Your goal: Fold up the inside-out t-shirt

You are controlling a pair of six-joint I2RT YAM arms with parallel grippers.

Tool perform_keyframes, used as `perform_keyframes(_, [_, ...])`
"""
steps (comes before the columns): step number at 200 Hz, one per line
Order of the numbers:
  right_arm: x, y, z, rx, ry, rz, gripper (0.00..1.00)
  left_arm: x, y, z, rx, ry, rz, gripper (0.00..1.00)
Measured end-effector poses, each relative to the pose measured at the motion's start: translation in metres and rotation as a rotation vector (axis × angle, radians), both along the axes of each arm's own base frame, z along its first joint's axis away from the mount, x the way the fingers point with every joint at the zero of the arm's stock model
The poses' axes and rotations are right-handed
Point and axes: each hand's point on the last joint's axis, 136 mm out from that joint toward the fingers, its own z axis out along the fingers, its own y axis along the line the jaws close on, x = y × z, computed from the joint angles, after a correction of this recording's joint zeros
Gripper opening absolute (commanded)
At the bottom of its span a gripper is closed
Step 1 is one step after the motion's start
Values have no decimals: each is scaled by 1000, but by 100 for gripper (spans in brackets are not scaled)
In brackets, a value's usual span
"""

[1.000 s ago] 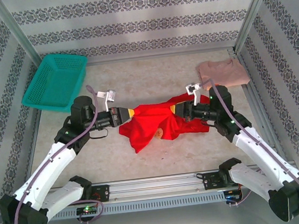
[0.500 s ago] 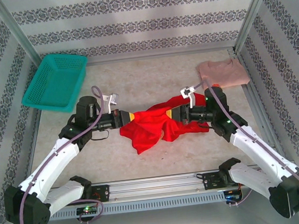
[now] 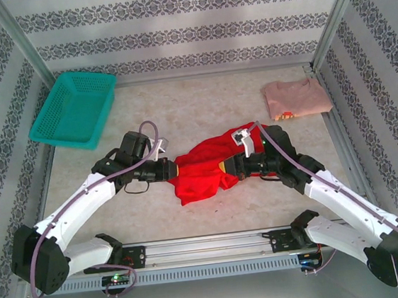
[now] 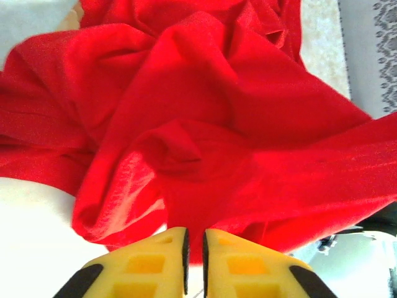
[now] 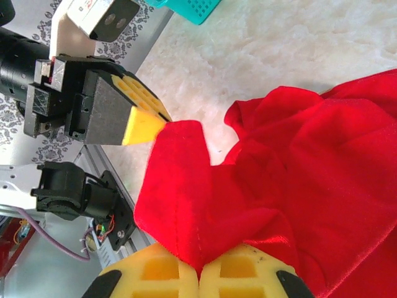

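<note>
Next, I open my left gripper, close it on the fold's edge and pull the t-shirt tight, because only the corner of the red fold reaches the ends of my left gripper's fingers.
The inside-out t-shirt is a bright red bunched heap in the middle of the table, strung between both grippers. My left gripper is at its left end. In the left wrist view the left gripper has its yellow fingers a narrow slit apart, with red cloth lying at the tips. My right gripper is at the heap's right side. In the right wrist view the right gripper is shut on a fold of the shirt, whose corner reaches the left gripper's fingertip.
A teal basket stands at the back left. A folded pale pink shirt lies at the back right. Bare table stretches behind the red heap. A metal rail runs along the near edge.
My right gripper has moved slightly inward toward the left one, and both are a little nearer the front edge. The red shirt between them has gone from stretched to a tighter bunch.
</note>
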Motion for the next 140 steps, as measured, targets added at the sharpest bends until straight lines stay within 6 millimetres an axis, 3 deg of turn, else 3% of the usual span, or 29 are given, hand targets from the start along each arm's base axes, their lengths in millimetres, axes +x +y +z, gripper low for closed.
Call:
perform_keyframes(25, [-3,3,1,4,-6,14,0,0,1,-1,10,-12,-8,26])
perform_keyframes(68, [-4,6,4,12,-19,25,0,-7,-9,5,-25,-27,-62,45])
perform_keyframes(102, [-4,6,7,19,-32,25,0,-6,-19,8,-66,-55,-92,47])
perform_keyframes(140, [-7,4,8,24,-46,27,0,8,-37,-5,-109,-28,-108,48])
